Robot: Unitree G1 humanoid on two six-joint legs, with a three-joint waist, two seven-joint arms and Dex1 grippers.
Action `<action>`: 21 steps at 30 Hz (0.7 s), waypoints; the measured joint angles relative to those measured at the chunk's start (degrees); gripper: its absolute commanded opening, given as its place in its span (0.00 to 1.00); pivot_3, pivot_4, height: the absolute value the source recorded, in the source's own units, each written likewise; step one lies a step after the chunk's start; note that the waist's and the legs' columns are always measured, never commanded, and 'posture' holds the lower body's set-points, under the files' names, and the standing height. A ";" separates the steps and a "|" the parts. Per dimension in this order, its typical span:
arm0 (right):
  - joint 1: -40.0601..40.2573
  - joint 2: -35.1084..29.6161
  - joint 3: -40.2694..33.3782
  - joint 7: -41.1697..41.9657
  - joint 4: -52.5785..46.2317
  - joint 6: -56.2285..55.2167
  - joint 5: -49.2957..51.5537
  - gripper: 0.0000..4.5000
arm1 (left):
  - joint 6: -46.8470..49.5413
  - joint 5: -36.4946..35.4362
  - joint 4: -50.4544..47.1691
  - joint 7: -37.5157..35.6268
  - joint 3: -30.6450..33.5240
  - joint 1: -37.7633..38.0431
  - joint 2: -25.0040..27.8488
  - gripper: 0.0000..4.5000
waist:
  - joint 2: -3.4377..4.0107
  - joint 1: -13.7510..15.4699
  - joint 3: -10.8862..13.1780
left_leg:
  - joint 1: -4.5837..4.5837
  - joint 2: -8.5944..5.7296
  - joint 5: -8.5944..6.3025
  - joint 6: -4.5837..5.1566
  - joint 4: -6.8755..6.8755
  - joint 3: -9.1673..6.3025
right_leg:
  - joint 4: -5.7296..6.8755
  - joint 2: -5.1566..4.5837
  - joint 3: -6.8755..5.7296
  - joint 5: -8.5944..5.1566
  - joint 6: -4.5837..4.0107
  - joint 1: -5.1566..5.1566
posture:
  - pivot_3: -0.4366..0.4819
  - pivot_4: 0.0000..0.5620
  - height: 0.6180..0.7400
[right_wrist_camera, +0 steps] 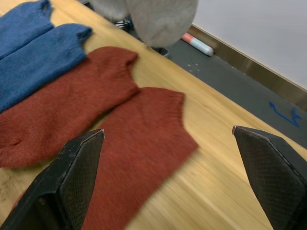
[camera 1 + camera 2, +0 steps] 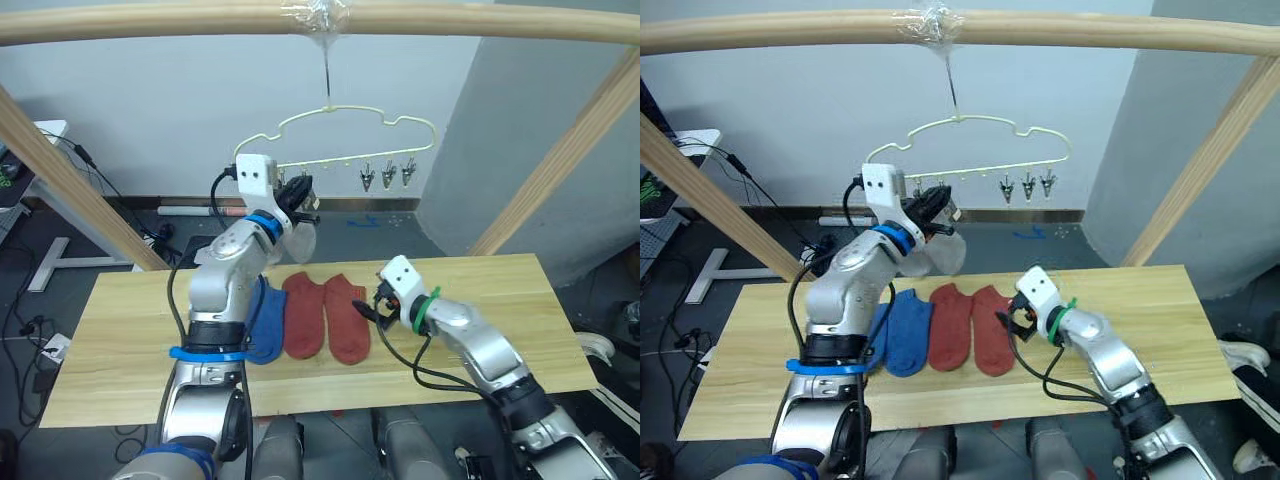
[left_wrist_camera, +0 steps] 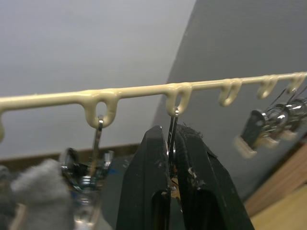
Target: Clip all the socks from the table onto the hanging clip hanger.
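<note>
The nearer rust-red sock (image 2: 348,320) is lying flat and thin (image 1: 146,153), so when the robot lifts it, the sock's cuff will bend into a fold and the sock's toe will hang down.
The pale yellow clip hanger (image 2: 400,125) hangs from the top pole, with three free metal clips (image 2: 387,177) at its right end. My left gripper (image 2: 300,190) is raised to the hanger's bar, its fingers (image 3: 148,158) shut on one clip's metal (image 3: 171,129). A light grey sock (image 2: 300,242) hangs just below that gripper, beside another clip (image 3: 91,167). On the table (image 2: 500,290) lie two blue socks (image 2: 265,320) and two rust-red socks (image 2: 325,318) side by side. My right gripper (image 1: 168,130) stands open, low over the table at the right edge of the nearer red sock (image 1: 144,143).
A round wooden pole (image 2: 150,20) runs across the top, with slanted poles at the left (image 2: 70,180) and right (image 2: 560,170). A black cable (image 2: 430,375) trails from my right arm over the table. The right half of the table is bare wood.
</note>
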 measured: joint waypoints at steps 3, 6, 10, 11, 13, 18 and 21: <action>-3.68 4.00 -0.04 0.38 8.14 -3.87 -1.64 1.00 | 5.49 -3.18 -2.48 0.09 1.29 0.04 1.57 0.01 | -0.01 -0.05 -0.01 | 0.08 0.04 0.00 0.00 -0.01 0.00 | 0.00 0.05 0.00 0.01 0.00 0.04 | 0.55 0.39 1.00; -6.96 8.12 0.80 0.13 20.83 -8.55 -3.95 1.00 | 8.65 -4.89 -5.01 0.16 2.76 0.51 2.99 0.01 | -0.01 0.24 -0.01 | 0.08 0.05 0.00 -0.01 -0.03 -0.02 | 0.01 0.05 -0.01 0.04 -0.07 0.03 | 0.57 0.39 1.00; -8.77 11.76 -0.15 -0.10 31.92 -11.50 -4.92 1.00 | 9.94 -5.17 -7.57 0.53 2.83 1.74 3.06 0.01 | -0.01 0.77 -0.01 | 0.00 0.01 0.00 -0.02 -0.03 -0.02 | -0.07 0.02 0.00 0.16 -0.27 0.03 | 0.58 0.39 1.00; -9.42 12.16 -0.39 0.00 33.33 -12.66 -5.32 1.00 | 10.00 -5.17 -8.04 0.64 2.84 2.15 3.04 0.01 | -0.01 0.95 -0.01 | 0.01 0.01 0.00 -0.02 -0.03 -0.01 | -0.07 0.01 0.00 0.16 -0.27 0.03 | 0.58 0.39 1.00; -10.11 12.37 -1.27 0.19 34.97 -13.52 -5.57 1.00 | 10.24 -5.29 -8.30 0.89 2.80 2.17 2.56 0.01 | -0.01 1.33 -0.01 | 0.05 0.01 0.00 -0.02 -0.02 -0.03 | -0.03 0.02 -0.01 0.15 -0.26 0.05 | 0.58 0.39 1.00; -9.90 10.74 -1.31 0.20 37.28 -16.03 -8.44 0.65 | 11.16 -5.97 -8.96 1.31 2.80 2.52 2.34 0.00 | -0.01 1.59 -0.01 | 0.21 0.01 0.00 -0.02 -0.02 -0.02 | -0.01 0.02 0.00 0.06 -0.10 0.20 | 0.58 0.40 1.00; -8.01 9.02 -1.69 1.26 35.41 -16.63 -9.01 0.41 | 11.21 -6.02 -9.07 1.28 2.84 2.54 2.53 0.00 | -0.02 1.60 -0.02 | 0.22 0.02 0.00 -0.02 -0.02 -0.02 | -0.02 0.02 0.00 0.01 -0.02 0.21 | 0.58 0.40 1.00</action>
